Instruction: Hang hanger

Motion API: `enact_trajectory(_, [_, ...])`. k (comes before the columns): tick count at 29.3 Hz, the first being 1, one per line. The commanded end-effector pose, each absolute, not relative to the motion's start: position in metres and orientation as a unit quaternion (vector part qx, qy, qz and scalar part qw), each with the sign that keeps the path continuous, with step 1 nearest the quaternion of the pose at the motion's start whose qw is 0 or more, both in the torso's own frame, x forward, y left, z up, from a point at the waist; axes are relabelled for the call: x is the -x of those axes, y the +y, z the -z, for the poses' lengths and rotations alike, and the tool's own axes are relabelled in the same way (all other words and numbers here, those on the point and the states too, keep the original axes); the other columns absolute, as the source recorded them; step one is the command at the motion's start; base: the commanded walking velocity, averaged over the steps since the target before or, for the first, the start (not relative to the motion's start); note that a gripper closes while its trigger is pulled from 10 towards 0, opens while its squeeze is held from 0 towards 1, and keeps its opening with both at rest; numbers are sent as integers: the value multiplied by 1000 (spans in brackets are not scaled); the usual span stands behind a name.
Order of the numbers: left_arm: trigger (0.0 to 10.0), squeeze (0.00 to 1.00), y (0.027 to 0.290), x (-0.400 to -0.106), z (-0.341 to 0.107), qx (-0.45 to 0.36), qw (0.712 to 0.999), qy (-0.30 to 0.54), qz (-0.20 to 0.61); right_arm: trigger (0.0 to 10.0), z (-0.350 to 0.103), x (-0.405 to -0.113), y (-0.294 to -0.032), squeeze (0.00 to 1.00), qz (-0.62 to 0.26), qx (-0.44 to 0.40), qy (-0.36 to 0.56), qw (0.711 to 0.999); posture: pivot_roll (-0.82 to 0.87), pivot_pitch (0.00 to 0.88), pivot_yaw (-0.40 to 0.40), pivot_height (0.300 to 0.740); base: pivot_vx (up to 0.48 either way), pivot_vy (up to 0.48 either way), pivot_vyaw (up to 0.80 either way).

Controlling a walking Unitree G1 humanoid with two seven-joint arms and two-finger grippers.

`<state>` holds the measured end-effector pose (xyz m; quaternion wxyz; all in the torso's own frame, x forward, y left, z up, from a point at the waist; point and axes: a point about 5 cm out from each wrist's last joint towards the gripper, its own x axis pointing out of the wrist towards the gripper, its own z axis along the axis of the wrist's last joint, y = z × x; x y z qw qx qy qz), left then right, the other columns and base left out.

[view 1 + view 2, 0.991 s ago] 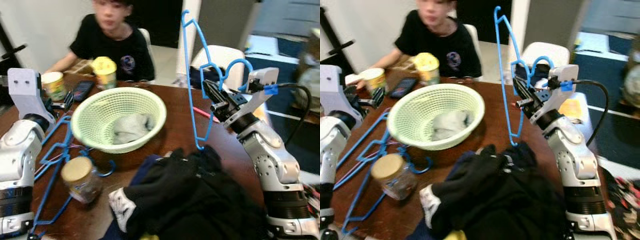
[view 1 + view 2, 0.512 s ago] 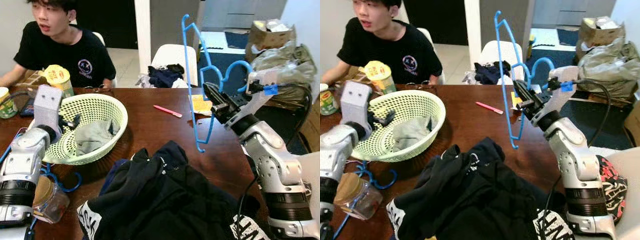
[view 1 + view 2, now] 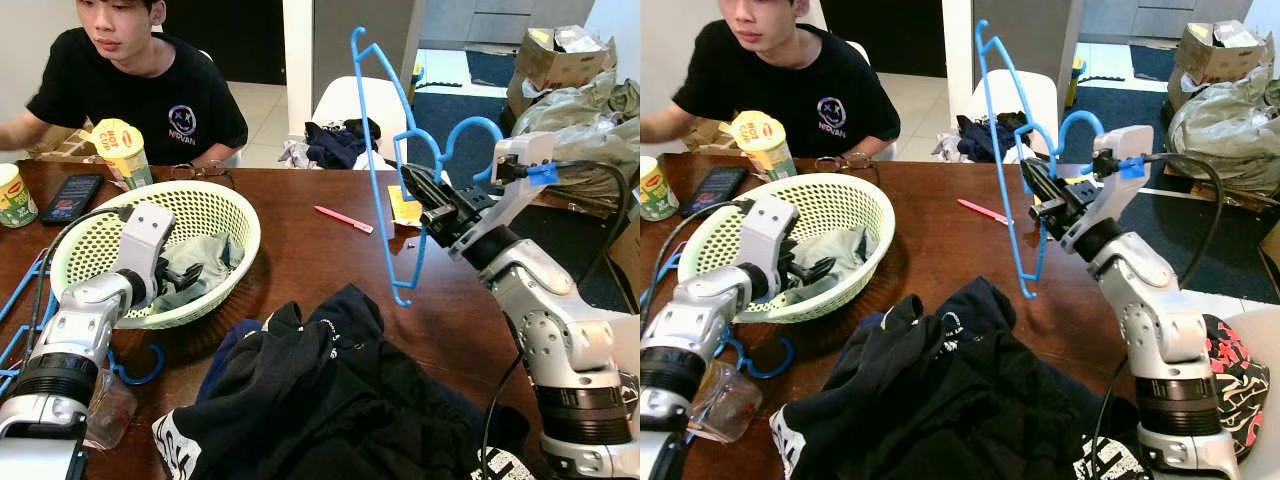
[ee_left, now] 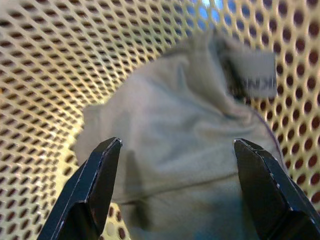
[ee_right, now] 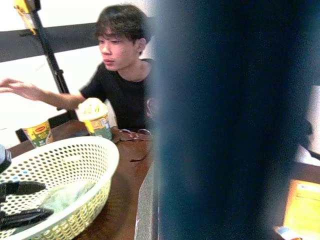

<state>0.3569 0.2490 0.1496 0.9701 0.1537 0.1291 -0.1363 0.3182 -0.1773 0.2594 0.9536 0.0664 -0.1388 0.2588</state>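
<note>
Dark lettering (image 4: 257, 83) is visible on a folded flap, so I expect the grey-green cloth (image 3: 205, 268) to show more hidden print as I lift it up.
A blue plastic hanger (image 3: 380, 150) stands upright above the brown table (image 3: 300, 260), its hook end curling over my right gripper (image 3: 420, 195), which is shut on it. In the right wrist view the hanger (image 5: 225, 120) is a broad dark blur close to the lens. My left gripper (image 3: 185, 275) reaches into the pale green mesh basket (image 3: 235, 205). It is open, its fingers spread on either side of a grey-green cloth (image 4: 175, 115) lying in the basket.
A heap of black clothes (image 3: 330, 400) covers the near table. More blue hangers (image 3: 20, 300) and a jar (image 3: 105, 410) lie at the left edge. A person (image 3: 130, 80) sits at the far left by cup noodles (image 3: 120, 150) and a phone (image 3: 70, 197). A pink pen (image 3: 343, 219) lies mid-table.
The camera has swung and the picture has sharpened. My left gripper has come down from beside the basket into it, over the cloth. The right gripper still holds the hanger upright.
</note>
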Motion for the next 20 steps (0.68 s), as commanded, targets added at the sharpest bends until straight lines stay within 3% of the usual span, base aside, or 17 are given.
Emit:
enact_trajectory(1, [10000,0,249,-356,-143,-157,966,147,142,10000,-261,-315,-176,0,-265,-68,-140,952,3,144,19,740,0,0,0])
enact_trajectory(10, [10000,0,252,-354,-127,-153,960,195,133,10000,-264,-314,-178,0,-262,-64,-139,953,3,145,16,740,0,0,0])
enact_trajectory(11, [0,0,252,-354,-126,-154,959,196,134,10000,-264,-314,-178,0,-262,-63,-139,953,4,146,15,740,0,0,0])
enact_trajectory(20, [0,0,251,-355,-130,-149,961,185,139,10000,-265,-315,-177,0,-261,-64,-140,953,10,142,16,740,0,0,0])
